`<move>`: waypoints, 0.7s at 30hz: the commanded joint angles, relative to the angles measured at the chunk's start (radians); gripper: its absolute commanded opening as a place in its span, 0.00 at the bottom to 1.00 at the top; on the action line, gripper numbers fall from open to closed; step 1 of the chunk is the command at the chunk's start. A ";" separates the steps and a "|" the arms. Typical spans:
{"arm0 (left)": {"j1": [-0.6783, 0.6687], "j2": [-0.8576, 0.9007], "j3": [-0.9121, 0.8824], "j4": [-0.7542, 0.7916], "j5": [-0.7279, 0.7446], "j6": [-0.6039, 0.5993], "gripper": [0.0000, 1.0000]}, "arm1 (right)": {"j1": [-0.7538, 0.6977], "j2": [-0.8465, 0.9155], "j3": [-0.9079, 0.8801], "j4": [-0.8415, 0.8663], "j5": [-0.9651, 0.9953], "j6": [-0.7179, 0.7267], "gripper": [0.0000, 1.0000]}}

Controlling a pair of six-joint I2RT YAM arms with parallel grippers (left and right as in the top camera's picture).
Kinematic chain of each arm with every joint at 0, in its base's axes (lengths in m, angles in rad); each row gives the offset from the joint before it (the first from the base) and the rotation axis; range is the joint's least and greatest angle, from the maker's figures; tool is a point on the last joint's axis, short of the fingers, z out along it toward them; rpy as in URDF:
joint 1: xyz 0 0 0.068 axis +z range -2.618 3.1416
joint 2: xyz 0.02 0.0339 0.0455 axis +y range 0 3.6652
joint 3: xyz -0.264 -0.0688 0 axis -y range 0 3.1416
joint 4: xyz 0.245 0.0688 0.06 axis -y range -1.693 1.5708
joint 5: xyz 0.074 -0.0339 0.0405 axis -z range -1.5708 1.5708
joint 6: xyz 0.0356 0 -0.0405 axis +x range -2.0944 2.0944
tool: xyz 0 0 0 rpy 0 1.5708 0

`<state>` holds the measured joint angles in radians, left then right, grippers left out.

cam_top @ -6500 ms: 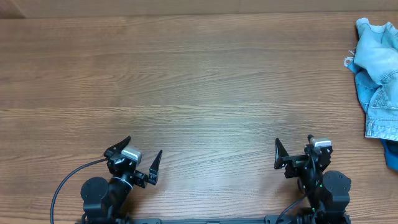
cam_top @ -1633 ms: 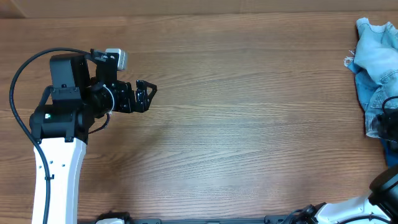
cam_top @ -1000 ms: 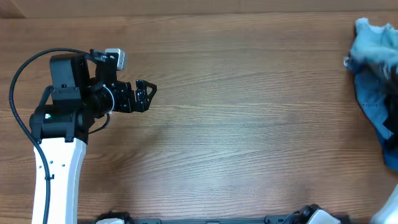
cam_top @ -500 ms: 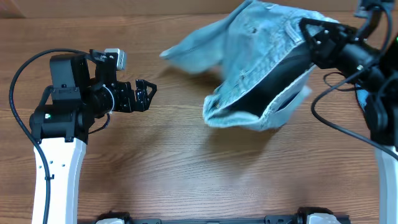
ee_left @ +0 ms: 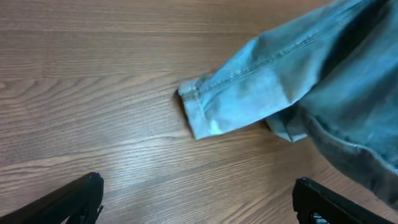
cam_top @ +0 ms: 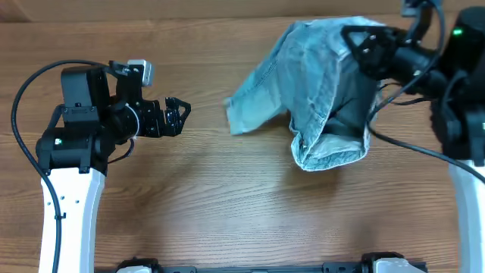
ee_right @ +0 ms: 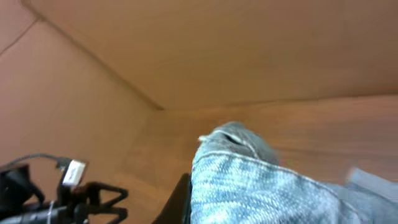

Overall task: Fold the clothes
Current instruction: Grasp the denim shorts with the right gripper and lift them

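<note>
My right gripper has the jeans hanging bunched with one leg trailing [cam_top: 256, 105] toward my left gripper. It should pull them away, then sweep back and lay them out [cam_top: 242, 148].
A pale washed-blue pair of jeans [cam_top: 322, 83], one of the clothes, hangs bunched over the table's back right. My right gripper [cam_top: 358, 39] is shut on its upper edge. One leg trails left and its hemmed cuff [cam_top: 241, 117] rests on the wood. In the right wrist view the denim [ee_right: 261, 186] covers the jaws, with one dark finger [ee_right: 180, 200] beside it. My left gripper [cam_top: 179, 112] stands open at the left, apart from the cloth. In the left wrist view the cuff [ee_left: 202, 112] lies ahead of the black fingertips [ee_left: 81, 196], which are spread wide with bare wood between them.
The wooden table [cam_top: 227, 197] runs across the whole view. The left arm's white link [cam_top: 68, 205] and black cable [cam_top: 30, 83] fill the left side. The right arm's body and cables [cam_top: 455, 91] stand at the far right. A brown wall [ee_right: 217, 50] rises behind the table.
My right arm has swung the jeans from the far right edge towards the table's middle. Since half a second ago the cloth has sunk and a leg has reached the wood. The left arm rose earlier and has since stayed still.
</note>
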<state>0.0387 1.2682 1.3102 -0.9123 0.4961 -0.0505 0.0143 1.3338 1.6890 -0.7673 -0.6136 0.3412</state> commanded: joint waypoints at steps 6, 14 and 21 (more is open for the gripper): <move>-0.006 0.004 0.026 0.011 -0.010 -0.010 1.00 | -0.283 0.025 0.433 -0.244 0.141 -0.061 0.04; -0.006 0.004 0.026 0.012 -0.018 -0.009 1.00 | -0.221 0.227 0.480 -0.278 -0.016 -0.031 0.04; -0.006 0.004 0.026 0.010 -0.033 -0.010 1.00 | 0.031 0.367 0.480 -0.338 -0.038 -0.090 0.04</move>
<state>0.0387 1.2686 1.3102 -0.9054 0.4763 -0.0505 -0.0467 1.7275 2.1490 -1.0988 -0.6025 0.2932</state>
